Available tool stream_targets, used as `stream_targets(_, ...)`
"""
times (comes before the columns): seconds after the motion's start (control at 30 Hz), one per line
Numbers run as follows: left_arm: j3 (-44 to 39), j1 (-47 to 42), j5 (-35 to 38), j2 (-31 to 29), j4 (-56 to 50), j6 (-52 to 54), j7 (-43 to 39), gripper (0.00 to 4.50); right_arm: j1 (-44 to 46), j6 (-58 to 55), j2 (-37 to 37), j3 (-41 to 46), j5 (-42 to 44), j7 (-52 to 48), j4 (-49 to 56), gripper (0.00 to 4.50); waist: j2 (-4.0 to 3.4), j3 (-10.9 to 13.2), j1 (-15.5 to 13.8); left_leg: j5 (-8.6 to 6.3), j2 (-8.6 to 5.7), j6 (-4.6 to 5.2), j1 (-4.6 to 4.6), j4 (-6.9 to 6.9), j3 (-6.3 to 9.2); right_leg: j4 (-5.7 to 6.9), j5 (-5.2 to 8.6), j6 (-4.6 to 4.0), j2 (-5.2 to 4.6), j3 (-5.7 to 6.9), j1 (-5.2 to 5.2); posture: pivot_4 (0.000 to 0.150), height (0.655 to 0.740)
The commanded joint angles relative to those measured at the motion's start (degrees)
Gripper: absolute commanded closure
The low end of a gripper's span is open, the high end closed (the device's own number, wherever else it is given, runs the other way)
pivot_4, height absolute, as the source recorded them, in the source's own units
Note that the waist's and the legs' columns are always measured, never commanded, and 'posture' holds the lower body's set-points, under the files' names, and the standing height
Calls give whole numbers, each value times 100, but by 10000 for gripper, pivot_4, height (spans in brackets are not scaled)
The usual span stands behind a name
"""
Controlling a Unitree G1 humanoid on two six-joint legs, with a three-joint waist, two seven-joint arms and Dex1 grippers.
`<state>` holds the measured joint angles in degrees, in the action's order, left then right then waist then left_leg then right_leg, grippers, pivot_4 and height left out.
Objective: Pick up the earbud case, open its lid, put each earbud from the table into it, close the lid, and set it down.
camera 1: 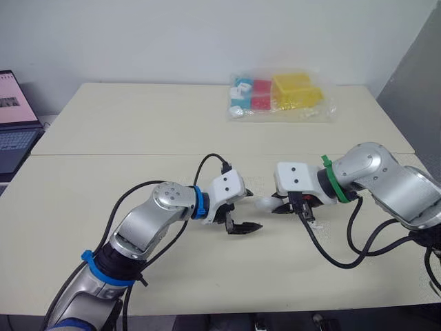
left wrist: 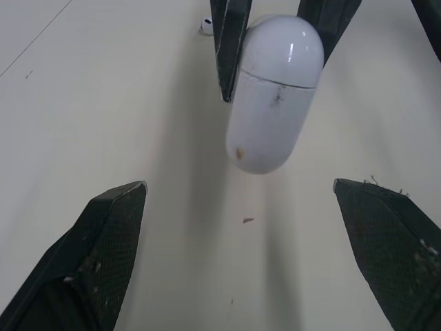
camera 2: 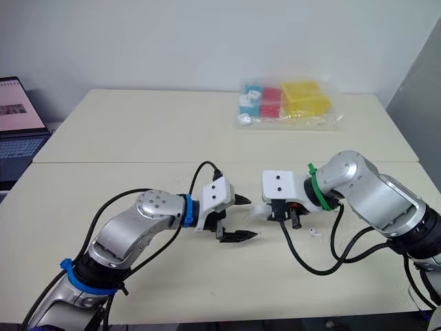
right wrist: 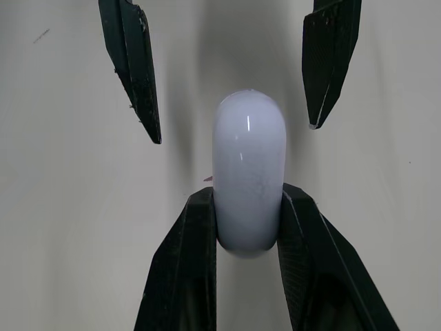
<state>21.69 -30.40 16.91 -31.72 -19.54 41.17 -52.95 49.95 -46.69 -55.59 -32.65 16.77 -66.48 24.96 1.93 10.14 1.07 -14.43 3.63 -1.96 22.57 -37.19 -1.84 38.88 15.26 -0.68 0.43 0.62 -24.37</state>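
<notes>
My gripper will open the short rounded lid [left wrist: 285, 51], which will swing back and stay attached, since a thin seam [left wrist: 278, 81] parts it from the earbud case's body.
My right gripper [right wrist: 246, 193] is shut on the white earbud case [right wrist: 248, 152] and holds it lying level just above the table [camera 1: 138, 124], near the middle. The case [left wrist: 275, 96] points its rounded end at my left gripper [camera 2: 253, 217]. Its lid is closed, with the seam line showing in the left wrist view. My left gripper is open, its two black fingers [right wrist: 134, 76] spread on either side of the case's free end without touching it. One white earbud [camera 2: 313, 232] lies on the table just right of the right gripper.
A clear plastic bag [camera 1: 279, 96] of colourful blocks lies at the back right of the table. An open laptop [camera 1: 14, 124] stands off the table's left edge. Black cables [camera 2: 310, 265] loop from both wrists over the tabletop.
</notes>
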Motion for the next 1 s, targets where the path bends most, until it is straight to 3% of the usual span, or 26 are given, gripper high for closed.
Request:
stream_targets(0.03, 8, -164, -5, 94, -59, -78, -5, 0, 76, -75, 53, 200, -86, -107, 167, 37234, 0, 0, -1, 0, 0, 0, 1, 0, 0, 0, 0, 0, 0, 0, 0, 1500, 7354)
stream_targets(0.7, -64, -357, 197, 146, -178, 49, -138, 0, -405, 63, 117, 246, -409, -134, 281, 37234, 0, 0, 0, 0, -1, 0, -1, -9, 1, 7, 0, 0, 0, -1, 1, 1500, 7354)
stream_targets(0.8, -48, -328, 190, 146, -226, 52, -153, 5883, -463, 100, 153, 265, -461, -127, 265, 37234, 0, 0, 2, 0, 0, 0, -1, -11, 1, 10, 0, 0, 0, 0, 1, 1500, 7354)
stream_targets(1.0, 18, -240, 186, 178, -309, 85, -141, 25343, -268, -35, 315, 361, -400, -196, 149, 37234, 0, 0, 8, 0, 0, 0, 0, -20, 2, 12, 0, 0, 0, -1, 3, 1500, 7354)
